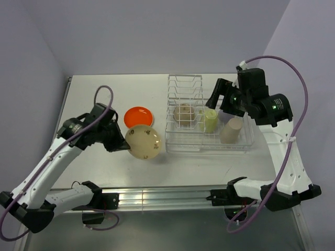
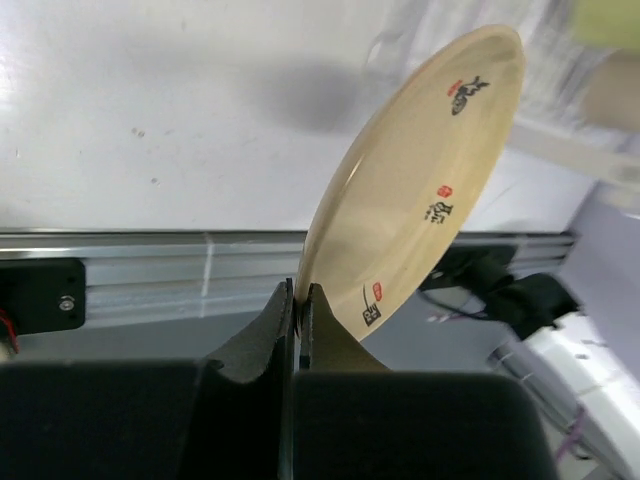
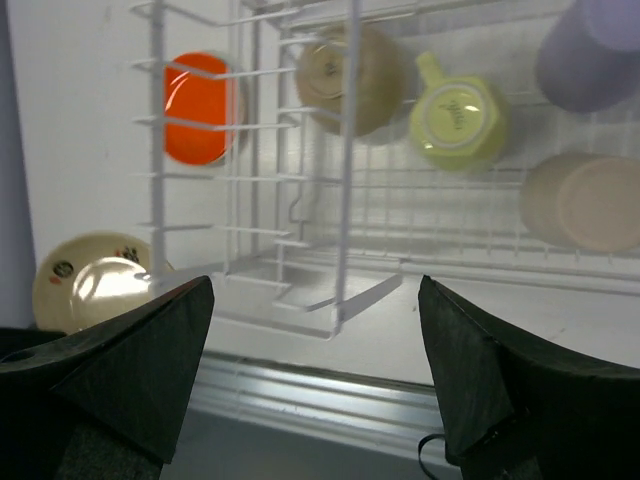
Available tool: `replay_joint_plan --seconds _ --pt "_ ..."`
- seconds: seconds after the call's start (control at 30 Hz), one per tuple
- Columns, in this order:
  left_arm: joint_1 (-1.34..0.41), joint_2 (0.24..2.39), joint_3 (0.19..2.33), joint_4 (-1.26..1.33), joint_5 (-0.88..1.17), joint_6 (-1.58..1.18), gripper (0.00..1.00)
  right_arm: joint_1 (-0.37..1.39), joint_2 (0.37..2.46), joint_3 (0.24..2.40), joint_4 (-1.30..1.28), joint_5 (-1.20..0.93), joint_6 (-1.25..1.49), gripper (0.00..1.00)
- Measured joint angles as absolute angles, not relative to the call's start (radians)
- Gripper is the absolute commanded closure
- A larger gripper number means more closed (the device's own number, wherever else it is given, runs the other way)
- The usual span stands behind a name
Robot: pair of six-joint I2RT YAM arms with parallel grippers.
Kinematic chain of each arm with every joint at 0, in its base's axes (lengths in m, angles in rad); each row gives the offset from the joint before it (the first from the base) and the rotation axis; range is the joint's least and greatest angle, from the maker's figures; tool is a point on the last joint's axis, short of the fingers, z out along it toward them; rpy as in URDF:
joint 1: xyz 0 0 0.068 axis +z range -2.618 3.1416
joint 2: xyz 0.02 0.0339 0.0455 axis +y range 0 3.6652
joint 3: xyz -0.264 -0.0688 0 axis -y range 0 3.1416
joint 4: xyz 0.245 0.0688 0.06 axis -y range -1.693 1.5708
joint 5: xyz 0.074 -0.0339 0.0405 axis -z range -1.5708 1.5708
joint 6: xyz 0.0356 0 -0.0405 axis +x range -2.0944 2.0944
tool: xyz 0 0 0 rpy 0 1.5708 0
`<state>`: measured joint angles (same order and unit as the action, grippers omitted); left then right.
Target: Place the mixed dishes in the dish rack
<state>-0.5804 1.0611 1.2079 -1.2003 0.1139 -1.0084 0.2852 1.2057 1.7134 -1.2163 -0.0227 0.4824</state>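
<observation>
My left gripper is pinching one edge of the cream-yellow saucer (image 1: 133,149), so my right gripper goes on moving toward the free rim (image 1: 159,140) facing the rack before it closes there.
My left gripper (image 1: 123,144) is shut on the rim of the cream-yellow saucer (image 1: 143,141) and holds it tilted above the table, left of the dish rack (image 1: 208,140). In the left wrist view the fingertips (image 2: 298,296) pinch the saucer (image 2: 420,190) edge. The orange plate (image 1: 138,116) lies flat on the table behind the saucer. In the rack basket stand the off-white bowl (image 1: 184,112), the yellow-green cup (image 1: 210,121) and the tan cup (image 1: 231,130). The lavender cup (image 3: 590,45) shows in the right wrist view. My right gripper (image 1: 214,99) is open and empty above the rack (image 3: 345,180).
The rack's upright plate slots (image 1: 185,86) stand along its left end and hold nothing. An aluminium rail (image 1: 167,197) runs along the near table edge between the arm bases. Grey walls close the back and both sides.
</observation>
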Motion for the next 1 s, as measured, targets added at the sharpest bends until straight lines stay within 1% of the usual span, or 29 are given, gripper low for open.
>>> replay_joint_plan --seconds 0.1,0.17,0.33,0.47,0.57,0.73,1.0 --pt "-0.580 1.054 1.361 -1.261 0.065 -1.034 1.00 0.330 1.250 1.798 -1.234 -0.058 0.482 0.10" --pt "-0.580 1.036 1.422 -1.276 0.047 -1.059 1.00 0.338 1.276 1.856 -1.243 -0.086 0.481 0.10" --pt "-0.580 1.001 1.470 -1.336 0.017 -1.095 1.00 0.340 1.340 1.971 -1.261 -0.211 0.468 0.12" --pt "-0.580 1.002 1.532 -1.357 -0.014 -1.103 1.00 0.347 1.374 1.976 -1.259 -0.355 0.456 0.13" --pt "-0.580 0.977 1.549 -1.309 -0.011 -1.101 1.00 0.360 1.397 1.976 -1.245 -0.488 0.454 0.14" --pt "-0.580 0.926 1.550 -1.217 0.021 -1.090 1.00 0.449 1.453 2.003 -1.193 -0.693 0.456 0.16" --pt "-0.580 0.955 1.560 -1.113 0.096 -1.045 1.00 0.568 1.483 1.988 -1.053 -0.822 0.505 0.20"
